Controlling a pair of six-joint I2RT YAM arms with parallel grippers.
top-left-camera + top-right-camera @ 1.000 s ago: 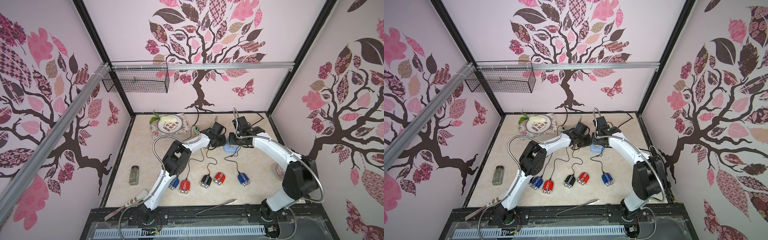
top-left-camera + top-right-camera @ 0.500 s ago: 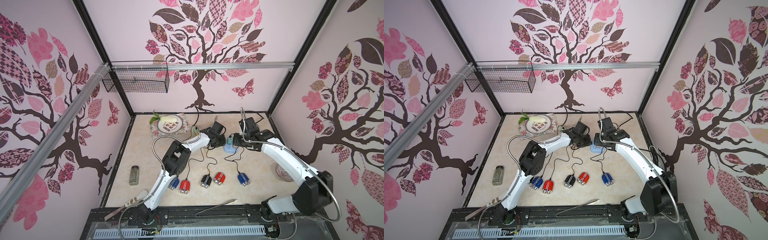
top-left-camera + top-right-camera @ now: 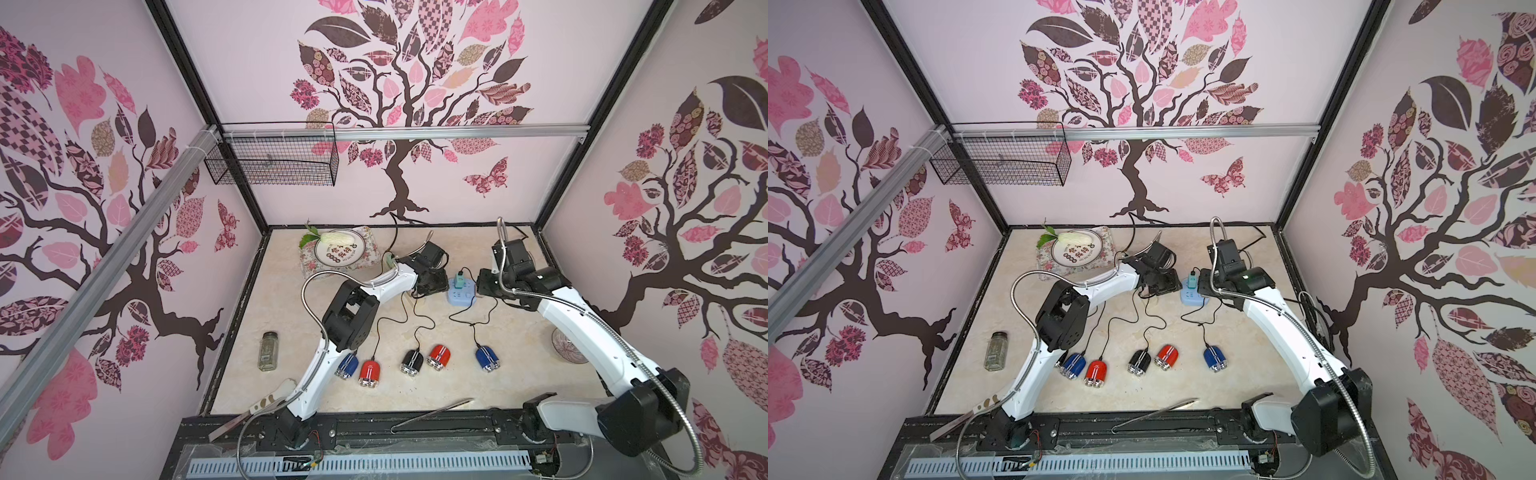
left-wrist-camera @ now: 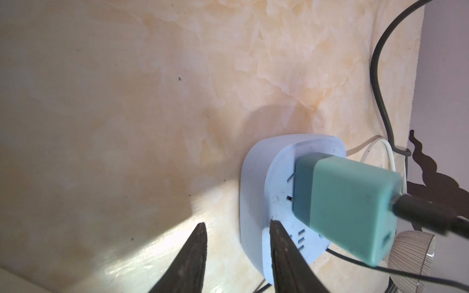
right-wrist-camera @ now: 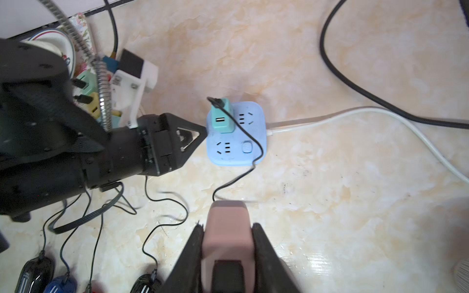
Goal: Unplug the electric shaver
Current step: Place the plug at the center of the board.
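Note:
The pink adapter (image 5: 228, 222) is clear of the power strip, so my right gripper should keep moving it toward the open tabletop (image 3: 497, 315) next to the strip until it rests there.
A light blue power strip (image 3: 460, 296) (image 5: 236, 142) sits mid-table with a green adapter (image 3: 458, 283) (image 4: 350, 208) plugged into it. My right gripper (image 5: 227, 225) is shut on a pink adapter (image 5: 228, 218), held clear of the strip on its right (image 3: 482, 286). My left gripper (image 4: 237, 223) is open, nothing between its fingers, with one fingertip (image 4: 275, 228) against the strip's left edge (image 5: 193, 137). Several electric shavers lie in a row near the front: blue (image 3: 487, 358), red (image 3: 439, 356), black (image 3: 412, 361), red (image 3: 371, 374), blue (image 3: 347, 365), all but the second red one trailing a thin black cable.
More adapters (image 5: 88, 101) lie behind the left wrist. The strip's white cord (image 5: 355, 114) runs off to the right and a thick black cable (image 5: 355, 83) runs to the back. A plate on a floral cloth (image 3: 340, 253), a spice jar (image 3: 268, 351), a glass bowl (image 3: 567, 353) and tongs (image 3: 432, 411) ring the table.
The right gripper has pulled away from the strip toward the right, carrying the pink adapter. The left gripper's jaws have opened beside the strip.

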